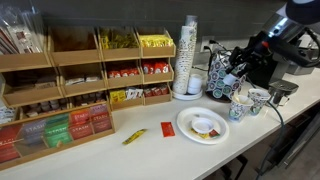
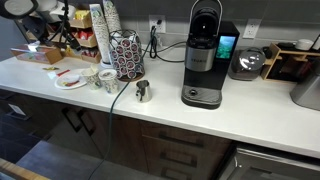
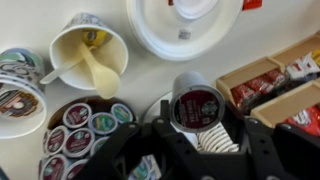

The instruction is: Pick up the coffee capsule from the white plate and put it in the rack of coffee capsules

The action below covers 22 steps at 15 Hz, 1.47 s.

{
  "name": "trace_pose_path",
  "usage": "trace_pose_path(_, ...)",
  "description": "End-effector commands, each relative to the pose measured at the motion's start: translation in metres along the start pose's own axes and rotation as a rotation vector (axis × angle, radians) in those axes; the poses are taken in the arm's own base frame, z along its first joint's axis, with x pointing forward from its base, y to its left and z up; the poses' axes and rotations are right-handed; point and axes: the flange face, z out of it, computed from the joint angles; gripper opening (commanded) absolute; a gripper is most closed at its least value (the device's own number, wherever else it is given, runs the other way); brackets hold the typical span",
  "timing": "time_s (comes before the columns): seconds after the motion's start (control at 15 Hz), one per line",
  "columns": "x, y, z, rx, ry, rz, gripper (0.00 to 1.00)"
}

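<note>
The coffee capsule [image 3: 197, 108] points down in my gripper, but the rack's openings are at its front. I should back off, tilt level and move up to the rack's front side [image 2: 126, 57].
In the wrist view my gripper [image 3: 198, 128] is shut on the coffee capsule [image 3: 195, 103], a whitish pod with a dark maroon lid, held between the two black fingers. The rack of coffee capsules [image 3: 82, 132] shows from above at the lower left, its top ringed with mostly maroon and some green pods, beside the held capsule. The white plate [image 3: 150, 30] lies at the top of the wrist view. In an exterior view my gripper [image 1: 233, 74] hovers by the rack [image 1: 221, 78], away from the plate [image 1: 190, 130]. The rack [image 2: 126, 56] and plate [image 2: 70, 84] also show in an exterior view.
Patterned paper cups stand near the rack, one holding spoons [image 3: 88, 55], another at the left [image 3: 14, 92]. A tall stack of white cups [image 1: 187, 58] and wooden tea-packet shelves [image 1: 70, 85] stand behind. A coffee machine [image 2: 205, 60] stands on the counter.
</note>
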Motion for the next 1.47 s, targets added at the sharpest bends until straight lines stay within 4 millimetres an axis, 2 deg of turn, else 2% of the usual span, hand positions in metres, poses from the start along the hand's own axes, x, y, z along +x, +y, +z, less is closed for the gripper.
trace_pose_path(0.0,0.002,0.049,-0.046,0.02,0.145,0.146,0.29)
trace_pose_path(0.13,0.005,0.067,-0.059,-0.005,0.164,0.145,0.29)
trace_pose_path(0.4,-0.033,0.062,-0.031,-0.061,0.106,-0.029,0.29)
trace_pose_path(0.53,-0.049,0.057,-0.027,-0.071,0.232,-0.093,0.29)
trace_pose_path(0.6,-0.052,0.058,-0.036,-0.063,0.306,-0.081,0.29)
trace_pose_path(0.8,-0.069,0.075,-0.042,-0.071,0.502,-0.062,0.29)
trace_pose_path(0.87,-0.049,0.076,-0.035,-0.088,0.563,-0.051,0.29)
trace_pose_path(0.93,-0.054,0.085,-0.039,-0.11,0.623,-0.027,0.29)
trace_pose_path(1.07,-0.064,0.088,-0.036,-0.14,0.707,0.048,0.29)
trace_pose_path(1.13,-0.053,0.083,-0.045,-0.105,0.667,0.01,0.29)
trace_pose_path(1.2,-0.055,0.084,-0.042,-0.113,0.674,0.01,0.54)
trace_pose_path(1.4,-0.051,0.082,-0.043,-0.108,0.68,0.01,0.54)
